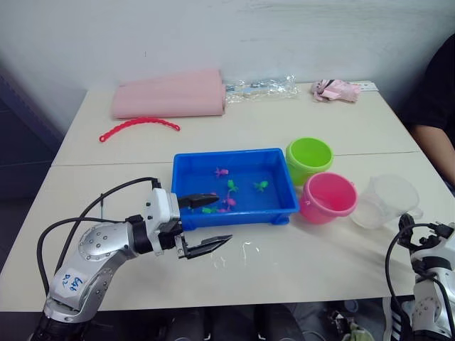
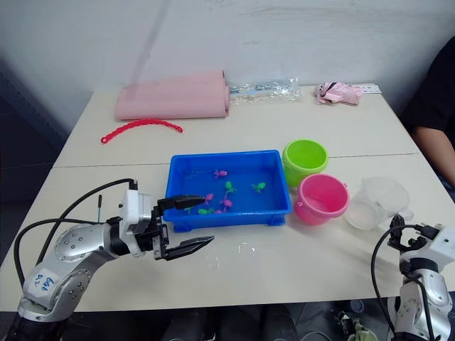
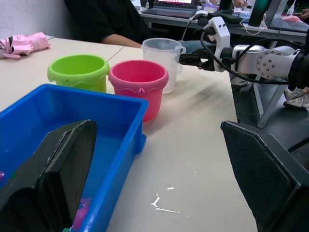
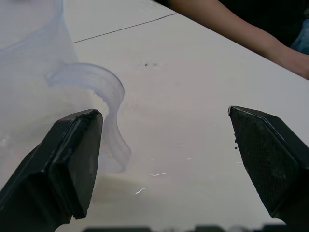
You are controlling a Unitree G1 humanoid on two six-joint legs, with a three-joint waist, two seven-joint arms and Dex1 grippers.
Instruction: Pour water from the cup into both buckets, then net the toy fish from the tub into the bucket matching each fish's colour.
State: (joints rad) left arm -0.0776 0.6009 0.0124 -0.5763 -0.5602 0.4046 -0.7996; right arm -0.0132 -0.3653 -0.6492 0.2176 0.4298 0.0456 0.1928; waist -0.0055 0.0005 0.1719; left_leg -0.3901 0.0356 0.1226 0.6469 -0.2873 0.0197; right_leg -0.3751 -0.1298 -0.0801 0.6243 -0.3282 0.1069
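Note:
The thin handle (image 4: pixel 115 96) curves out from the clear cup (image 1: pixel 386 201) in a moulded arch, so it will hold its shape and tilt the cup when I pour.
The blue tub (image 1: pixel 234 216) sits mid-table with water and several tiny green and pink toy fish (image 1: pixel 231 187) in it. Right of it stand the lime green bucket (image 1: pixel 309 158) and, nearer, the pink bucket (image 1: pixel 327 197). The clear cup (image 1: pixel 384 201) stands right of the pink bucket, and its handle (image 4: pixel 108 104) curves close to my right gripper's fingers. My right gripper (image 4: pixel 164 159) is open just short of that handle, holding nothing. At the tub's near-left corner my left gripper (image 1: pixel 217 220) is open and empty, one finger (image 3: pixel 58 169) over the tub rim.
A folded pink cloth (image 1: pixel 170 94), a red beaded strip (image 1: pixel 138 126), a clear wrapper (image 1: pixel 259 88) and a pink bundle (image 1: pixel 335 90) lie at the back. A person's arm (image 1: pixel 434 135) rests at the right edge. Small wet marks (image 1: pixel 245 249) lie before the tub.

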